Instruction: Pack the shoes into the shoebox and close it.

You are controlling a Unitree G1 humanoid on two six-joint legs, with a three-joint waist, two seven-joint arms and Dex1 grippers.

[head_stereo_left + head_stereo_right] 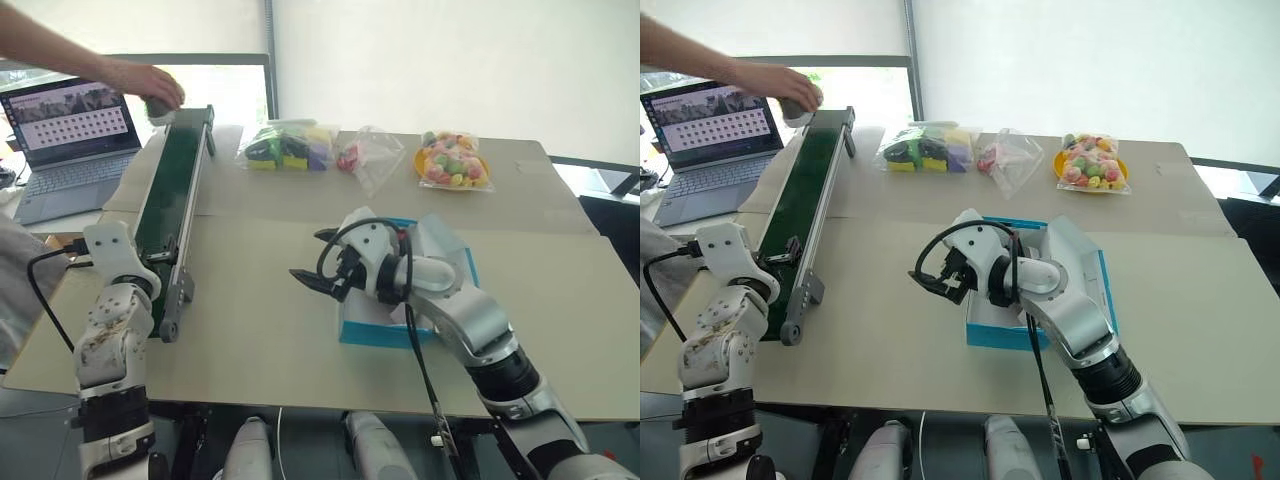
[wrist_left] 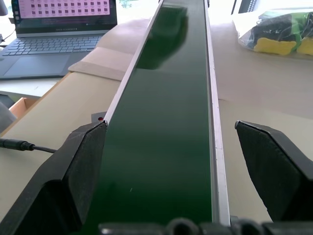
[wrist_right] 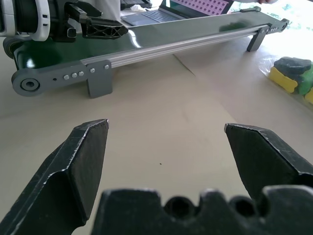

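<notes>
The attached lid (image 1: 442, 240) will swing over the shoes when the robot closes the shoebox, because a white panel (image 1: 436, 234) rises along the shoebox's side.
The turquoise-blue shoebox (image 1: 362, 333) stands open on the table, white inside, partly hidden behind my right arm. My right gripper (image 1: 308, 257) hovers just left of the box, open and empty, pointing toward the conveyor. My left gripper (image 2: 171, 125) is open at the near end of the green conveyor belt (image 1: 172, 190), one finger on each side of the belt, holding nothing. At the belt's far end a person's hand (image 1: 148, 82) rests on a grey shoe (image 1: 160, 108), which it mostly covers.
A laptop (image 1: 70, 150) sits left of the conveyor. Clear bags of colourful items (image 1: 290, 147) and an orange dish of them (image 1: 452, 162) lie along the table's far side. Bare cardboard-covered tabletop (image 1: 260, 300) lies between the conveyor and the box.
</notes>
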